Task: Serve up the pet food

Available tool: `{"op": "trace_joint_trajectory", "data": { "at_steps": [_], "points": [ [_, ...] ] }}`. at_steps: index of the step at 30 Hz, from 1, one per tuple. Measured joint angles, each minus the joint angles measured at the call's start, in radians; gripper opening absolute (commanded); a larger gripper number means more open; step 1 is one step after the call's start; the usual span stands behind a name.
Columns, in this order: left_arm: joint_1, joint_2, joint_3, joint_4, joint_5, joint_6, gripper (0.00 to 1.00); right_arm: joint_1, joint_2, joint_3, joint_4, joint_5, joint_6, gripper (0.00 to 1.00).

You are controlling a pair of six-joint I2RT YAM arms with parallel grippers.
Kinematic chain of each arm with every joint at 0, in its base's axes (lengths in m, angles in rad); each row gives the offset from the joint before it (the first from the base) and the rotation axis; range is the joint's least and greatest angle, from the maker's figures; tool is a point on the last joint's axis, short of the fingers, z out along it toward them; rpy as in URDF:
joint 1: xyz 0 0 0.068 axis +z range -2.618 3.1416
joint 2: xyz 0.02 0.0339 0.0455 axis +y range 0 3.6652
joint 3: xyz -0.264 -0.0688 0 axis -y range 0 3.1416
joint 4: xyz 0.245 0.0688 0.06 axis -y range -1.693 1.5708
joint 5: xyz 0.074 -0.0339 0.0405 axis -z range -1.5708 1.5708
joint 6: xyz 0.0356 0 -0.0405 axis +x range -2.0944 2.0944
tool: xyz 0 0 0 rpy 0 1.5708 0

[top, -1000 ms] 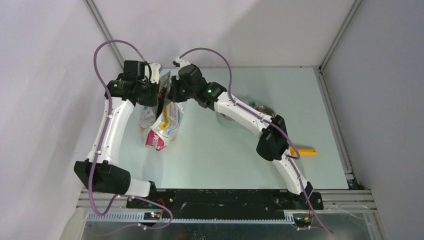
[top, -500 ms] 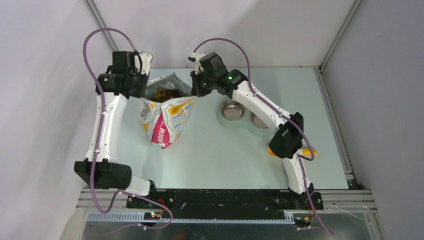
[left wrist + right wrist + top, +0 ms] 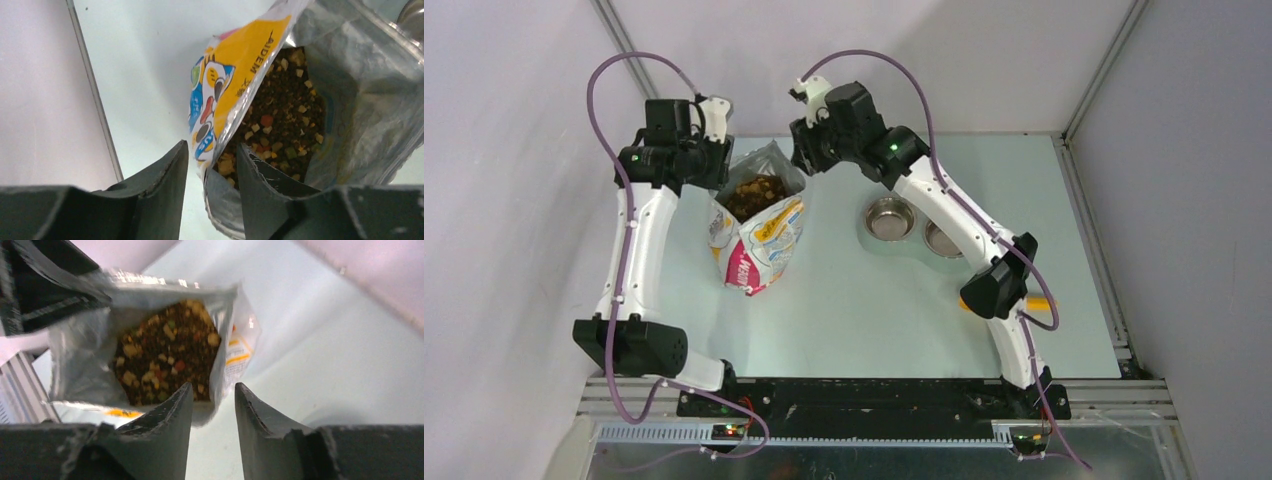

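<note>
My right gripper needs to back out of the way first, because its arm stretches over the yellow scoop. My left gripper should reach for the scoop's broad end (image 3: pixel 965 304).
The pet food (image 3: pixel 757 192) fills a white printed foil bag (image 3: pixel 759 250) that stands upright at the back left of the table with its mouth wide open. My left gripper (image 3: pixel 721 168) hovers at the bag's left rim and my right gripper (image 3: pixel 804 160) at its right rim. In the left wrist view the brown and tan kibble (image 3: pixel 280 110) lies inside the bag (image 3: pixel 240 65); my left gripper (image 3: pixel 212 155) is open, with the bag's rim loose in the gap. In the right wrist view my right gripper (image 3: pixel 214 390) is open beside the bag's corner (image 3: pixel 240 340), above the kibble (image 3: pixel 165 355).
Two steel bowls (image 3: pixel 889 218) (image 3: pixel 942 240) sit side by side to the right of the bag. A yellow scoop (image 3: pixel 1046 300) lies near the right edge, mostly hidden behind the right arm's elbow. Walls close in at the back and on both sides.
Both grippers, shut on the bag's rim earlier, pulled the mouth apart and have now opened and let go. The bag stands on its own with the kibble exposed.
</note>
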Motion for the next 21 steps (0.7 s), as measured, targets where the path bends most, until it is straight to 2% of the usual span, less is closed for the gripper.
{"op": "trace_joint_trajectory", "data": {
  "at_steps": [2,6,8,13,17,21],
  "points": [
    [-0.001,0.008,0.003,0.023,0.01,0.001,0.48,0.006,0.015,0.051,0.028,0.011,-0.014,0.42],
    [-0.001,0.095,0.074,0.03,0.018,0.012,0.48,0.035,0.072,0.116,0.074,0.032,-0.041,0.55],
    [-0.001,0.145,0.109,0.03,0.025,0.021,0.48,0.052,0.097,0.119,0.081,0.044,-0.061,0.59],
    [-0.011,0.215,0.141,0.018,0.058,0.046,0.46,0.098,0.158,0.119,0.084,0.121,-0.131,0.6],
    [-0.026,0.219,0.158,0.013,0.062,0.057,0.36,0.105,0.17,0.118,0.084,0.166,-0.143,0.58],
    [-0.035,0.219,0.166,0.019,0.035,0.061,0.19,0.074,0.17,0.118,0.092,0.179,-0.143,0.48]
  ]
}}
